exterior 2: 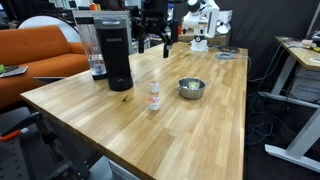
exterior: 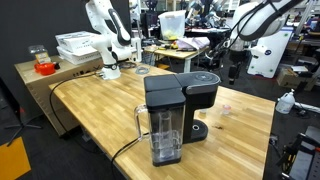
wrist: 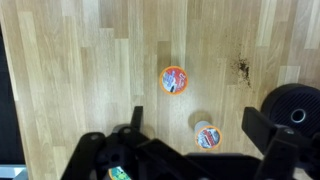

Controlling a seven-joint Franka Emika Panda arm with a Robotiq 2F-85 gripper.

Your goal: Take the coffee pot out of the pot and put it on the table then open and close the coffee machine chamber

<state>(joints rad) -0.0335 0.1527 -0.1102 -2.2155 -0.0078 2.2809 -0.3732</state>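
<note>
The coffee pod to take out is in the metal bowl (exterior 2: 191,88), but my gripper hangs over the loose pods (wrist: 207,135), so I should get above the bowl and descend.
The black coffee machine (exterior: 178,108) stands on the light-wood table (exterior: 100,110) and shows in both exterior views (exterior 2: 117,55). Its top chamber lid (exterior: 196,82) is down. Its round drip base (wrist: 296,115) sits at the right edge of the wrist view. Two small orange-rimmed coffee pods (wrist: 174,79) (wrist: 207,134) rest on the wood. My gripper (wrist: 195,113) is open and empty. It hangs well above the table, with one pod between its fingers far below. In an exterior view it (exterior 2: 155,42) hangs behind the machine. I see no coffee pot.
A metal bowl (exterior 2: 191,88) sits on the table near the pods (exterior 2: 154,97). The machine's black cord (exterior: 125,148) runs off the table's front edge. A brown cabinet with white boxes (exterior: 75,45) stands beyond the far corner. An orange sofa (exterior 2: 35,55) is beside the table.
</note>
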